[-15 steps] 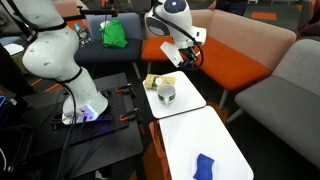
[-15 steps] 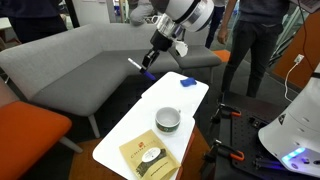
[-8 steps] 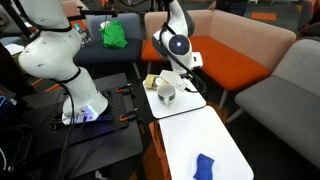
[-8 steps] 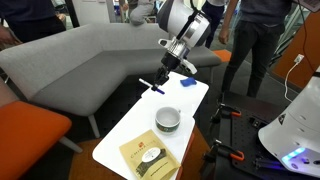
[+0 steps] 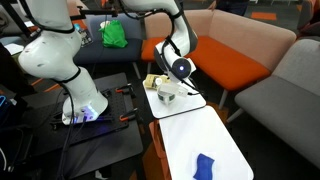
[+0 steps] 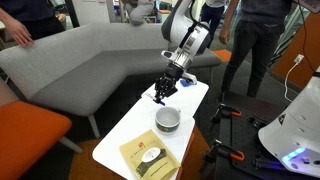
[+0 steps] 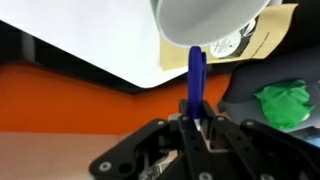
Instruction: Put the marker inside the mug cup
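Observation:
The blue marker's tip is in line with the mug cup's rim, so I need to move and tilt my gripper to aim the marker into the mug's opening before I let go.
My gripper is shut on a blue marker that points away from the wrist toward the white mug cup, whose rim fills the top of the wrist view. In an exterior view the gripper holds the marker just above and beside the mug on the white table. In an exterior view the gripper hangs right over the mug, partly hiding it.
A tan packet with a white label lies on the near end of the table. A blue cloth lies on the second white table. A green cloth sits on a dark seat. Orange and grey sofas surround the tables.
The arm has swung down and toward the mug with the marker, from high above the table's far end to just over the mug.

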Robot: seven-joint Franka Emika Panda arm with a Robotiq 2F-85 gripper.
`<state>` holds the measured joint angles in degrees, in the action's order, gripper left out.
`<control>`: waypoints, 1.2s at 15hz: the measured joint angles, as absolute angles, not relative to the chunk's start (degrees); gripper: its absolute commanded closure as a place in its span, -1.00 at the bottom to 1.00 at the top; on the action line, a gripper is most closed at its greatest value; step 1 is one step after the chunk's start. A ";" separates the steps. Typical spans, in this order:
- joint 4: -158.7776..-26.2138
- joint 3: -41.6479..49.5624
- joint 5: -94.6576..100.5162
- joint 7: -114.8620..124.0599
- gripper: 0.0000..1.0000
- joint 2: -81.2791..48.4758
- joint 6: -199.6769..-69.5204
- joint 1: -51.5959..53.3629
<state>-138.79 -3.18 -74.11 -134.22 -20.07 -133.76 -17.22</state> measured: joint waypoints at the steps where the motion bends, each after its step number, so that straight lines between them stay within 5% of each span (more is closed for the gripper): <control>1: -138.88 -2.03 -73.90 -137.00 0.93 -20.30 -130.56 -16.98; 7: -137.86 3.03 -70.88 -148.50 0.93 -25.80 -114.83 -16.45; 16: -131.17 3.58 -71.27 -149.12 0.93 -34.15 -114.13 -18.08; 18: -130.88 4.51 -71.28 -149.12 0.16 -35.75 -113.99 -17.93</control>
